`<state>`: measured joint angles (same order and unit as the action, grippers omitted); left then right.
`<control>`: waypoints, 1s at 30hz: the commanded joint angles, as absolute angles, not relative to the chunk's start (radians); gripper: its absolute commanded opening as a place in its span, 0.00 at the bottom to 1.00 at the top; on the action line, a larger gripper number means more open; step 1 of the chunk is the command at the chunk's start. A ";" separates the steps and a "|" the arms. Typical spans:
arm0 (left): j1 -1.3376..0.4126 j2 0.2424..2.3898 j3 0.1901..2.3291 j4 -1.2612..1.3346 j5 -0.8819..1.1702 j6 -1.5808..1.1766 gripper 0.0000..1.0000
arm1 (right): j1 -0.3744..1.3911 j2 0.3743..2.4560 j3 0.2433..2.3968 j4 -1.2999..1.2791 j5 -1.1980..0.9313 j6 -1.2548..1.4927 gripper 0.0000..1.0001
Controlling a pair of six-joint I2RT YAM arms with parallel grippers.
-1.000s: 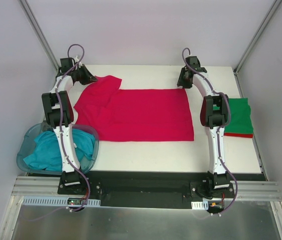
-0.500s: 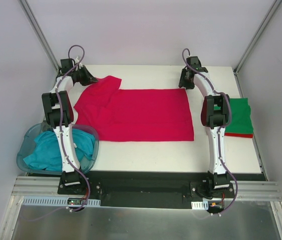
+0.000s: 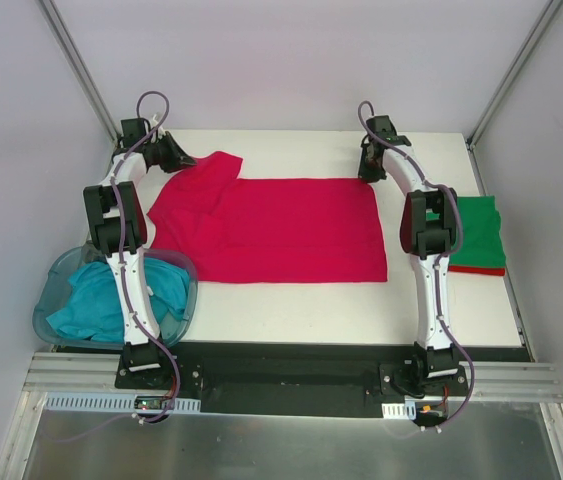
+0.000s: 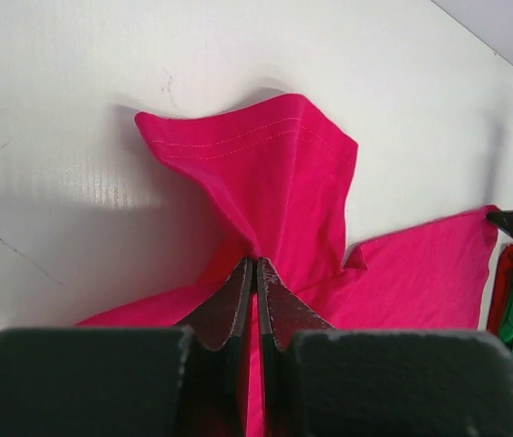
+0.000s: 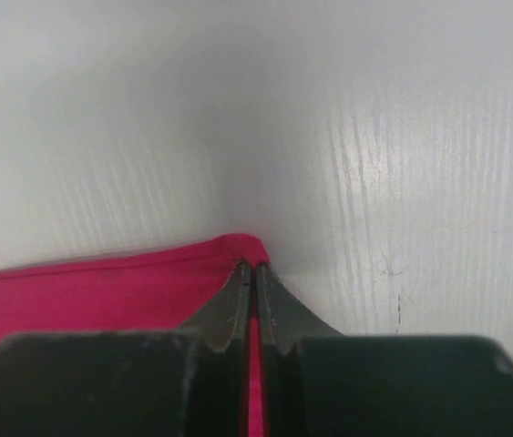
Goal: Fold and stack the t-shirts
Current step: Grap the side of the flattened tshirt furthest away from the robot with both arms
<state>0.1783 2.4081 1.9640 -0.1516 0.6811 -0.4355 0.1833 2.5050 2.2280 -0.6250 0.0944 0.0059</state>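
The crimson red t-shirt's sleeve end is bunched up beyond the t-shirt's far edge, so the robot's left gripper should move back toward the blue tub and pull that edge straight.
A crimson red t-shirt lies spread across the middle of the white table, its left sleeve end bunched up. My left gripper is shut on the cloth at that far left shoulder; in the left wrist view red fabric rises from between the closed fingertips. My right gripper is shut on the shirt's far right corner. A folded green t-shirt lies on a red one at the right edge. A teal t-shirt fills the blue tub.
The translucent blue tub sits at the near left, beside the left arm. The folded pile lies just right of the right arm. Grey walls and metal corner posts close in the table's back and sides.
The right gripper has moved slightly left onto the shirt's far right corner and shut on it. The left gripper has stayed shut on the shoulder.
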 commanded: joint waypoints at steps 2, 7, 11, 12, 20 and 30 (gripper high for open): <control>0.187 2.364 1.991 -0.127 0.718 -0.442 0.00 | 0.187 2.479 2.261 -0.663 0.144 0.008 0.00; 0.187 2.388 2.023 -0.127 0.716 -0.451 0.00 | 0.161 2.551 2.396 -0.644 0.098 -0.043 0.00; 0.187 2.416 2.062 -0.127 0.713 -0.465 0.00 | 0.134 2.579 2.438 -0.615 0.063 -0.043 0.00; 0.187 2.428 2.077 -0.127 0.715 -0.469 0.00 | 0.130 2.580 2.436 -0.604 0.055 -0.041 0.00; 0.187 2.479 2.138 -0.126 0.767 -0.491 0.00 | 0.118 2.570 2.451 -0.554 -0.060 -0.054 0.00; 0.187 2.297 1.876 -0.106 0.850 -0.428 0.00 | 0.150 2.335 2.140 -0.520 -0.132 -0.121 0.00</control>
<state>0.1783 2.4397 1.9820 -0.1253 0.7921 -0.4667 0.1234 2.5057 2.2227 -0.5381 -0.0925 -0.0677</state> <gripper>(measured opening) 0.006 0.010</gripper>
